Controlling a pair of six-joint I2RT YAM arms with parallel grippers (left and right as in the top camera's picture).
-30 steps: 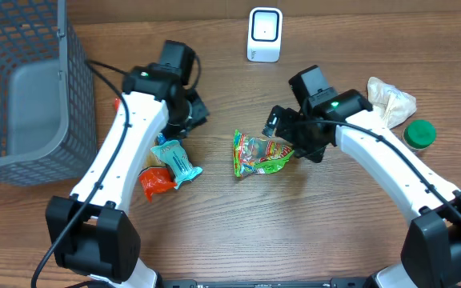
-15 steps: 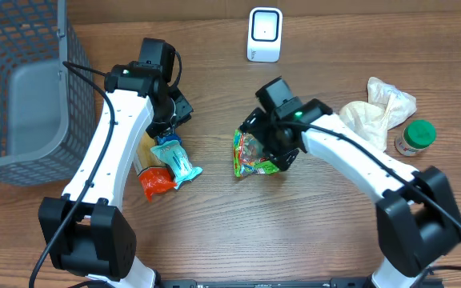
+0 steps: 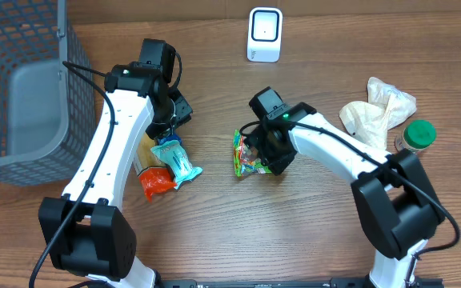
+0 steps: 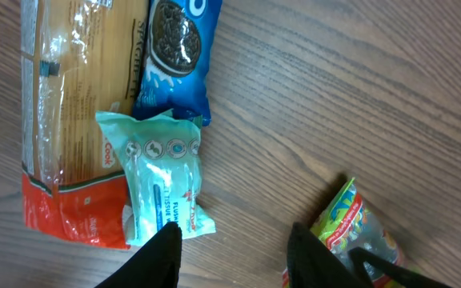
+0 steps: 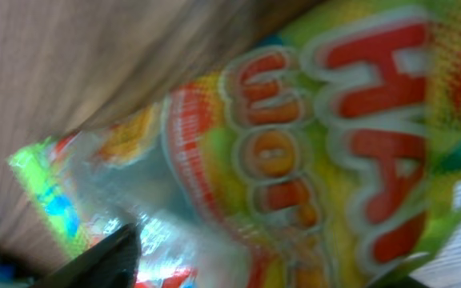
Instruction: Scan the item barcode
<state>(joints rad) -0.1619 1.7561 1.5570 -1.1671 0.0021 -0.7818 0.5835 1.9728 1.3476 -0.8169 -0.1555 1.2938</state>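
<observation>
The candy bag is lying with its printed front (image 5: 294,152) up, which hides the barcode. Next, my right gripper lifts and tilts the bag before my left gripper takes hold of the clear end (image 5: 122,192).
A bright green, yellow and red candy bag (image 3: 249,158) lies at the table's middle and fills the right wrist view (image 5: 310,136). My right gripper (image 3: 269,152) is down over the bag's right part, open, with one finger (image 5: 114,256) at the clear crinkled end and the bag lying between the jaws. The white barcode scanner (image 3: 264,34) stands at the back centre. My left gripper (image 3: 171,118) hovers open and empty (image 4: 234,240) over bare wood, between a teal packet (image 4: 162,184) and the candy bag (image 4: 346,232).
A spaghetti pack (image 4: 66,120) with a red end (image 3: 154,179) and a blue cookie pack (image 4: 174,56) lie beside the teal packet (image 3: 176,160). A grey wire basket (image 3: 22,80) stands far left. A crumpled white bag (image 3: 378,108) and a green-lidded jar (image 3: 416,136) sit at the right.
My right arm swung left and came down over the candy bag, its jaws narrowing. My left arm drew back a little toward the left, then stayed still.
</observation>
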